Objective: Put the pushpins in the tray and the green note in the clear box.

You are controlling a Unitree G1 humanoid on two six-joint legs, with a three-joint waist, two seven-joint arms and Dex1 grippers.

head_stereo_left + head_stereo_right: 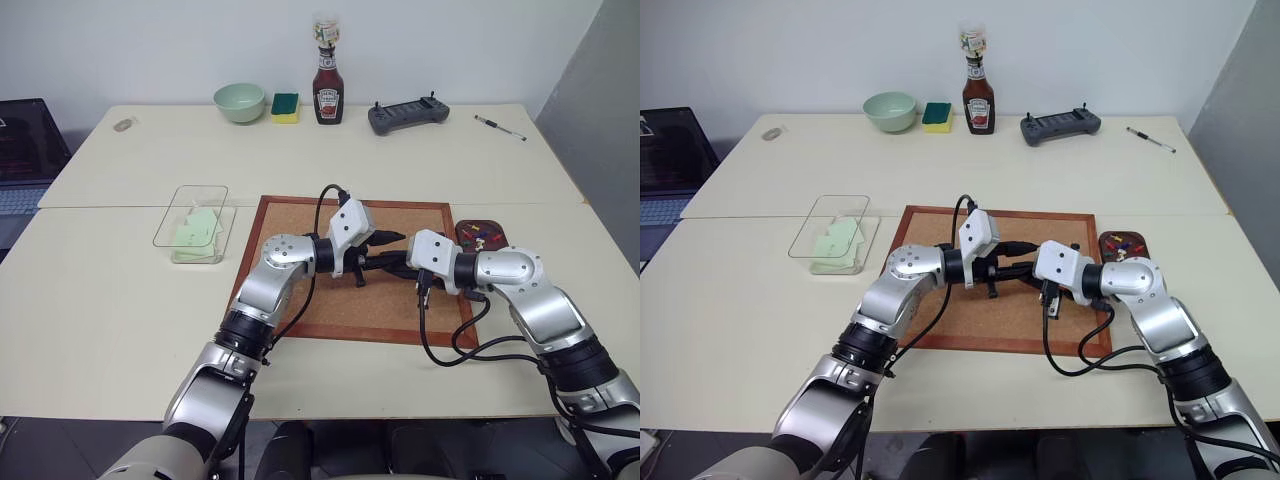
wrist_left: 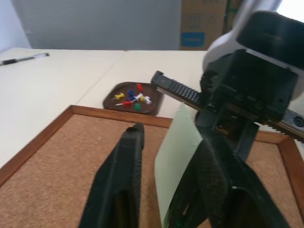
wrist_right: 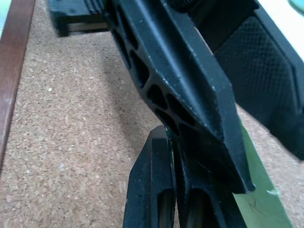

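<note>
Next, I close my left gripper on the green note [image 2: 175, 148] and pull it back to the clear box [image 1: 194, 230], because the note is standing at my right gripper's fingers, far from the box.
Both grippers meet above the corkboard [image 1: 330, 305]. My right gripper [image 3: 171, 137] is shut on the green note [image 2: 178, 152], which stands on edge. My left gripper [image 2: 172, 133] is open, its two fingers on either side of the note; the note lies against one finger and a gap remains at the other. The dark reddish tray [image 2: 110, 99] sits just beyond the board's right edge and holds several coloured pushpins [image 2: 133, 97]. The clear box [image 1: 190, 198] stands left of the board with pale green notes [image 1: 198, 230] inside.
Along the table's far edge are a pale green bowl [image 1: 239, 101], a green-and-yellow sponge [image 1: 285, 107], a ketchup bottle [image 1: 328, 90], a grey controller [image 1: 407, 115] and a pen [image 1: 500, 127]. A laptop [image 1: 25, 150] sits at the far left.
</note>
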